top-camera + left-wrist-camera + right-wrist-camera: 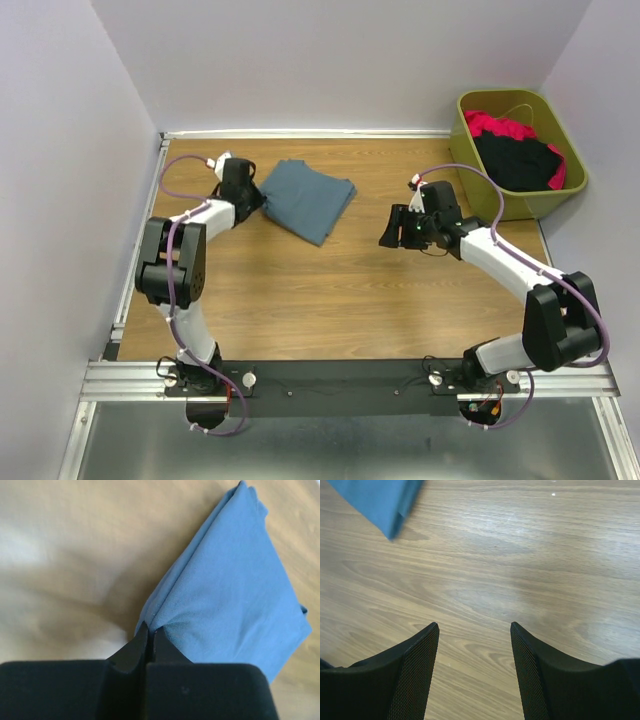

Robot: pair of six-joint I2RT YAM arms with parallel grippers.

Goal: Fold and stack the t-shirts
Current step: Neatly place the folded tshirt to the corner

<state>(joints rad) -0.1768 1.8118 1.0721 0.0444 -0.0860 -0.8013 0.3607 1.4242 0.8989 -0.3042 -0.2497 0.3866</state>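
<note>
My left gripper keeps pulling until the t-shirt lies on the table's back corner (190, 158). It is pinching the folded slate-blue t-shirt's corner (270, 197), and the table's back corner is open.
A folded slate-blue t-shirt (306, 198) lies at the back middle of the wooden table. My left gripper (256, 200) is shut on its left corner; in the left wrist view the jaws (150, 629) pinch the blue cloth (235, 595). My right gripper (392, 232) is open and empty above bare wood to the right of the shirt. In the right wrist view its fingers (426, 645) stand wide apart and the shirt's corner (380, 500) shows at the top left. A black t-shirt (515, 160) and a red-pink t-shirt (495, 125) lie in the bin.
An olive-green plastic bin (472, 135) stands at the back right corner. Grey walls close the table on the left, back and right. A metal rail (300, 380) runs along the near edge by the arm bases.
</note>
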